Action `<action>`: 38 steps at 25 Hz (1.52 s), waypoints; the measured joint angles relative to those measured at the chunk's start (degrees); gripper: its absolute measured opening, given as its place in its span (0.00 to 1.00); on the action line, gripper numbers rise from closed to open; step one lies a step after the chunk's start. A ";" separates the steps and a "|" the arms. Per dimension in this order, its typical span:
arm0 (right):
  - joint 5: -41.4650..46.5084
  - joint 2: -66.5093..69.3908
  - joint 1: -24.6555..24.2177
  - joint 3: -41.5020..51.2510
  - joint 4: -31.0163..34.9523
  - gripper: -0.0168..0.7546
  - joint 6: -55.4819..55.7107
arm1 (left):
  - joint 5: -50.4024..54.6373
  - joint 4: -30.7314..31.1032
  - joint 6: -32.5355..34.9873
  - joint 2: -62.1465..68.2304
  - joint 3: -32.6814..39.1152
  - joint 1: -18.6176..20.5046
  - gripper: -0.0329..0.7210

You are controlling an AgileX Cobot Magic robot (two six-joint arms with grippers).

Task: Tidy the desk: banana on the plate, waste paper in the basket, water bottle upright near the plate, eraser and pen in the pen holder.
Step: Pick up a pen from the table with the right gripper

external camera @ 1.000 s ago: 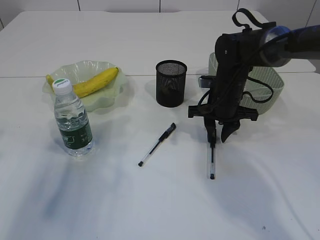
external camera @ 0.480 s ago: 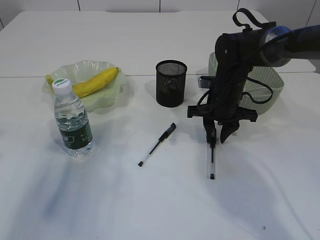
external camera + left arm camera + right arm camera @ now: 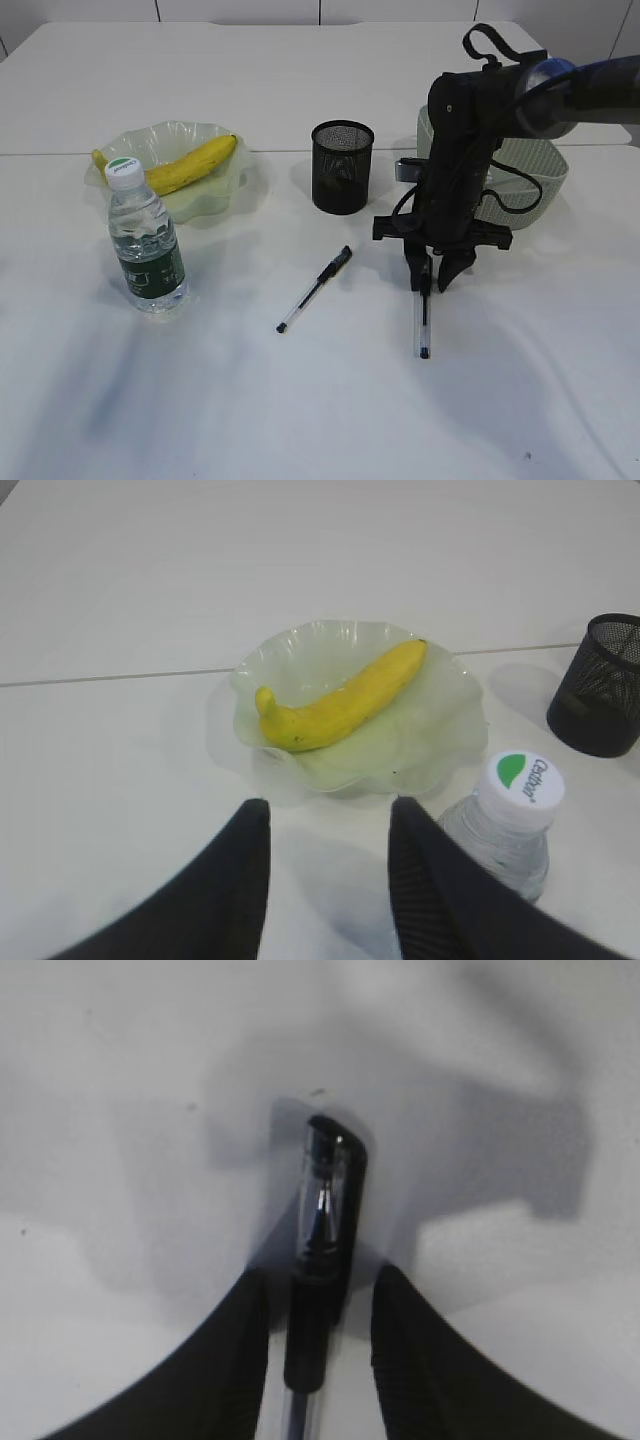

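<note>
The pen [image 3: 425,315] under my right gripper will lean with its capped end out when I lower it into the holder, because the pen holder's opening [image 3: 343,135] is wide and low.
My right gripper [image 3: 432,284] stands open, pointing down over the capped end of a clear pen [image 3: 422,325] that lies on the table. In the right wrist view this pen [image 3: 322,1250] sits between the two fingers with a gap on each side. A second, black pen [image 3: 315,290] lies left of it. The banana [image 3: 190,163] rests on the plate [image 3: 160,130], and the water bottle [image 3: 146,250] stands upright in front of it. My left gripper [image 3: 325,815] is open and empty, hovering before the plate [image 3: 455,695]. Eraser and waste paper are out of view.
The black mesh pen holder [image 3: 342,167] stands at the centre back. The green basket [image 3: 540,160] is behind my right arm. The bottle's cap [image 3: 524,785] is close to my left gripper's right finger.
My right gripper has sunk slightly toward the clear pen. Everything else has stayed in place.
</note>
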 joint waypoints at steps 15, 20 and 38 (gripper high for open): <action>0.10 0.00 0.00 0.00 0.41 0.30 0.00 | 0.00 0.00 0.00 0.00 0.00 0.00 0.41; 0.10 0.00 0.00 0.00 0.50 0.22 0.00 | 0.00 0.00 0.00 0.00 0.00 0.00 0.41; 0.10 0.00 0.00 -0.62 0.53 0.11 0.00 | 0.00 0.00 0.00 0.00 0.00 0.00 0.41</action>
